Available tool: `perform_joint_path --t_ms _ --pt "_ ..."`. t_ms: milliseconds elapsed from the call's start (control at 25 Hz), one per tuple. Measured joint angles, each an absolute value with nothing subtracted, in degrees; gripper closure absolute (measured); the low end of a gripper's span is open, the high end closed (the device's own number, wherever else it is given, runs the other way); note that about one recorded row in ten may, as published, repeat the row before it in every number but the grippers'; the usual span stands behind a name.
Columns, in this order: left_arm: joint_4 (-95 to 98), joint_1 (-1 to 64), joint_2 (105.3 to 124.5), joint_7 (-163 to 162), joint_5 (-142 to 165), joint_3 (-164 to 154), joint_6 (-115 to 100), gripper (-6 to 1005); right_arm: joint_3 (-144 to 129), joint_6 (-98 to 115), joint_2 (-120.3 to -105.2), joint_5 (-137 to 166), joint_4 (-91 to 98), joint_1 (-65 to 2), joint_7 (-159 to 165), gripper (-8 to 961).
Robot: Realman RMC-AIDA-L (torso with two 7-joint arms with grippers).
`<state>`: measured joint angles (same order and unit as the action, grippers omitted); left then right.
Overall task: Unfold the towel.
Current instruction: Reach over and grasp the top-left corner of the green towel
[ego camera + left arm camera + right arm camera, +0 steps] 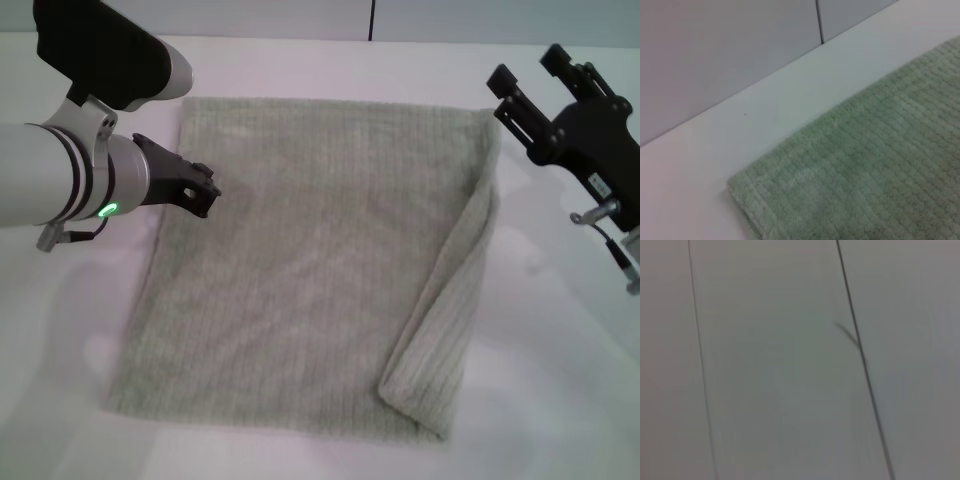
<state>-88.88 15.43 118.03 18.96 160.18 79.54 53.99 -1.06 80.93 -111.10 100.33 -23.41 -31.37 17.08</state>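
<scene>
My right gripper faces the wall. The towel's strip is folded over, widest at its near end, so next I lower that gripper to the strip's near corner.
The pale grey-green ribbed towel lies spread on the white table, mostly flat. A narrow strip along its right edge is folded over onto itself, from the far right corner to the near right corner. My left gripper hovers over the towel's left part, near its far left corner. The left wrist view shows that towel corner lying flat on the table. My right gripper is open and empty, raised beside the towel's far right corner. The right wrist view shows no towel.
A grey panelled wall runs behind the table's far edge; its seams fill the right wrist view. White table surrounds the towel on all sides.
</scene>
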Motion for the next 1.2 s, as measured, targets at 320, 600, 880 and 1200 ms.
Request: perform_joint_path --t_ms 320,600,880,1200 --pt "-86.26 17.45 118.04 18.99 160.0 80.42 53.92 1001 -0.27 60.13 -100.63 108.09 -35.54 -42.48 26.04 226" --pt "-83.32 19.49 118.06 18.99 159.96 81.13 53.79 1001 0.68 42.26 -94.59 130.79 -39.78 -53.15 53.85 227" --pt "-81.5 20.58 118.12 18.99 159.96 81.83 53.58 1001 5.44 45.88 -93.54 163.57 -31.67 -58.55 89.11 226" --pt "-80.94 21.41 118.12 18.98 159.96 81.99 53.4 1001 -0.02 66.58 -97.43 168.23 -11.32 -65.99 101.31 227"
